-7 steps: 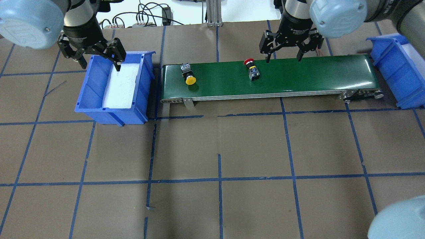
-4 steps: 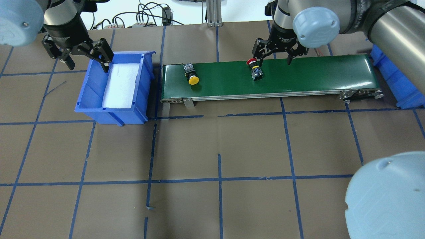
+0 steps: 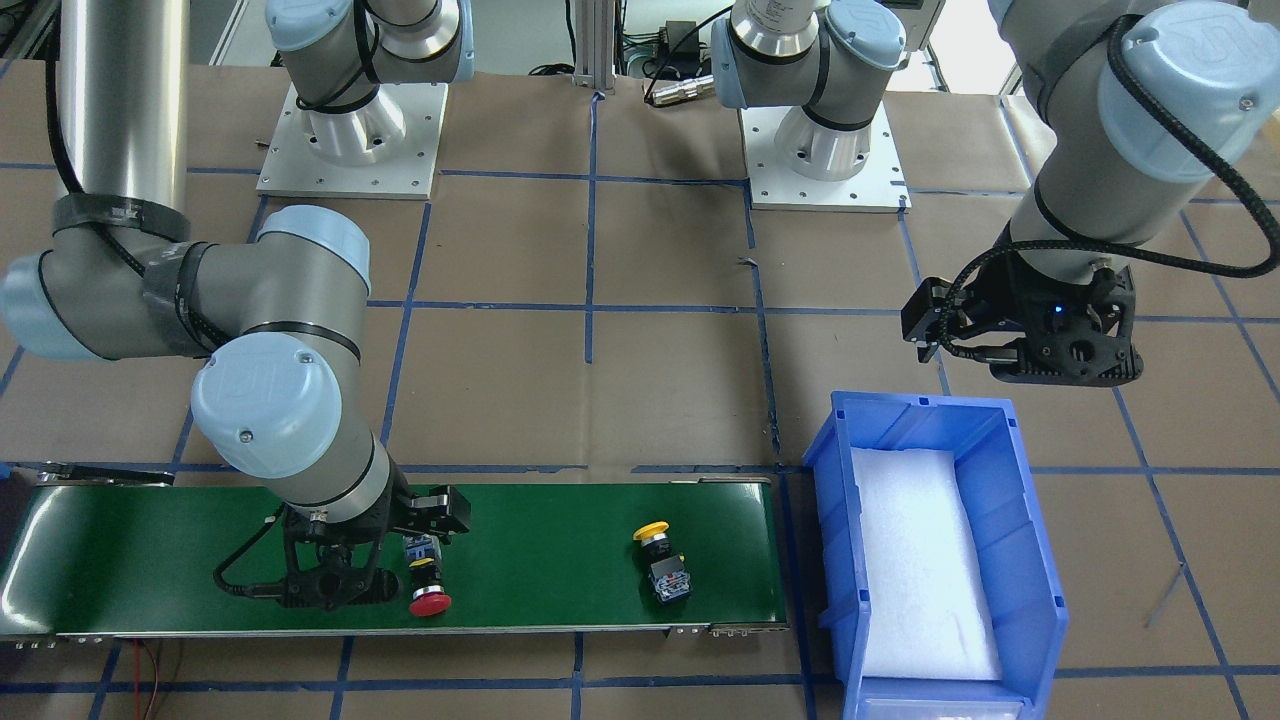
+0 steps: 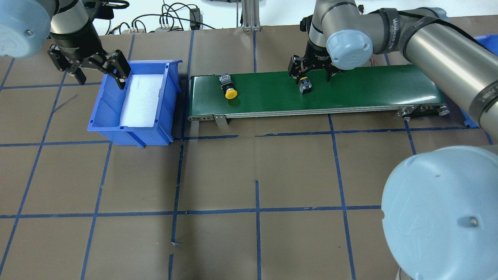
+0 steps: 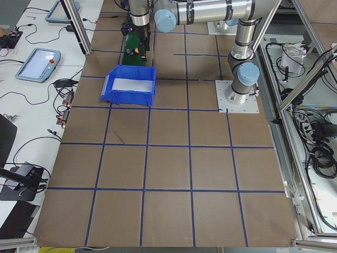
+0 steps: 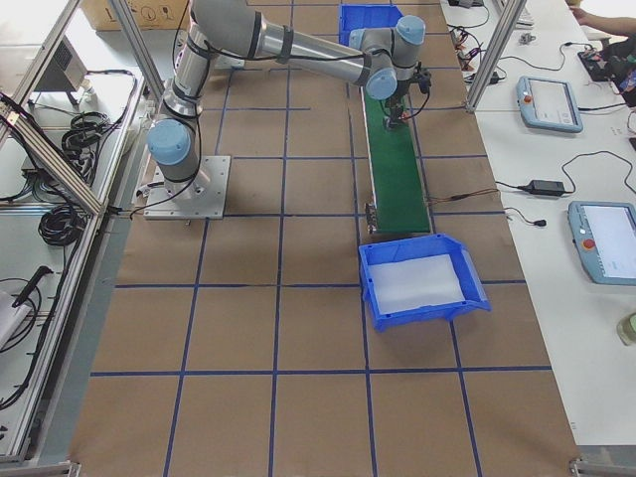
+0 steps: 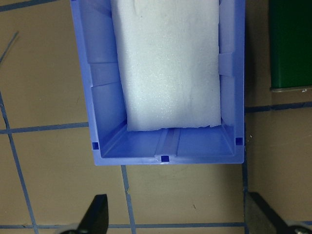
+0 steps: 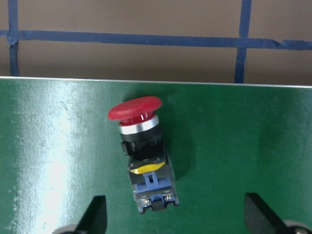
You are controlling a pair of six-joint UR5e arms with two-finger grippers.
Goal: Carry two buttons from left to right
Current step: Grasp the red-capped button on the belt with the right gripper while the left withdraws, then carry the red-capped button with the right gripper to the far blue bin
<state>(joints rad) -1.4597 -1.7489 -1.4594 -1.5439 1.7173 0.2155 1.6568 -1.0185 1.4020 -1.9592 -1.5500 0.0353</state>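
Observation:
My gripper will carry the red button away. The yellow button lies sideways on the green conveyor belt, so it should ride along the belt when I do that.
The red button lies on its side on the green conveyor belt, red cap toward the far edge. It also shows in the front view and the overhead view. My right gripper is open and hovers just over it, jaws wide on either side, touching nothing; it also shows overhead. The yellow button lies on the belt's left part, also seen from the front. My left gripper is open and empty above the far left rim of the blue bin.
The left blue bin holds only a white foam pad. A second blue bin stands beyond the belt's right end, mostly hidden overhead by my right arm. Brown paper with blue tape lines covers the table.
My right gripper has moved left and lower, over the red button. Both buttons have shifted slightly right on the belt. My left gripper has drawn left, off the bin's inside.

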